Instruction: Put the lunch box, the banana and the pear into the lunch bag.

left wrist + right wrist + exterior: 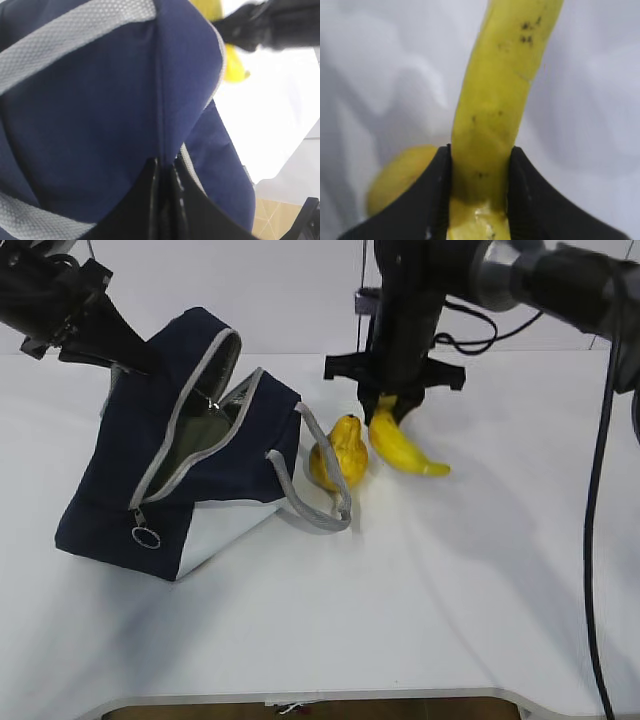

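I should use my right gripper to keep carrying the banana until it is over the bag's opening (194, 442), then let go, because my left gripper is holding the lunch bag's opening (208, 412) open.
The navy lunch bag (180, 455) lies tilted on the white table at the left, its grey-edged mouth unzipped and open. My left gripper (165, 167) is shut on the bag's navy fabric by the zipper edge, holding it up. The yellow pear (338, 452) sits just right of the bag, beside a grey handle. The banana (405, 450) lies right of the pear, and my right gripper (388, 405) has its fingers pressed against both sides of the banana (495, 110) near one end. The lunch box is in view.
A grey webbing handle (325, 505) loops out onto the table in front of the pear. The table's front edge (300, 695) runs along the bottom. A black cable (598, 540) hangs down at the right.
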Controlling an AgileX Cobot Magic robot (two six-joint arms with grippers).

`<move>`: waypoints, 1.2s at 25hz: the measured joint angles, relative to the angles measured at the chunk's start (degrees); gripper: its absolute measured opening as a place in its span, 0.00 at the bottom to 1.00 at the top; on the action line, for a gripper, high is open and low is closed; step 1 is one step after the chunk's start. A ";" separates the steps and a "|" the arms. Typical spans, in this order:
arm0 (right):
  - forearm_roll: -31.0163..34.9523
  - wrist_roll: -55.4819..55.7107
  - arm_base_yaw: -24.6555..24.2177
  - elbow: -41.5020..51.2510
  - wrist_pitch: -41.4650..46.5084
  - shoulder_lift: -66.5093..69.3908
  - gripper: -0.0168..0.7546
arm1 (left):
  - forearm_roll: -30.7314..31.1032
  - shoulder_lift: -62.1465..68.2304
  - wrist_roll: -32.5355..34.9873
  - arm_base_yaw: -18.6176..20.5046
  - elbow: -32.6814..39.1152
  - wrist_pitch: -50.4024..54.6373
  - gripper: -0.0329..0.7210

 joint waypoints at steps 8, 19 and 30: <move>20.95 -15.69 0.00 -9.71 0.68 -1.60 0.31 | -1.34 0.00 0.00 0.00 0.00 0.10 0.04; 34.96 -20.83 2.98 -9.75 1.65 -1.60 0.31 | -4.10 0.00 -0.10 0.00 0.00 -5.26 0.04; 38.64 -20.84 4.55 -9.62 1.71 -0.25 0.31 | -6.63 0.11 -0.18 0.13 0.00 -4.46 0.04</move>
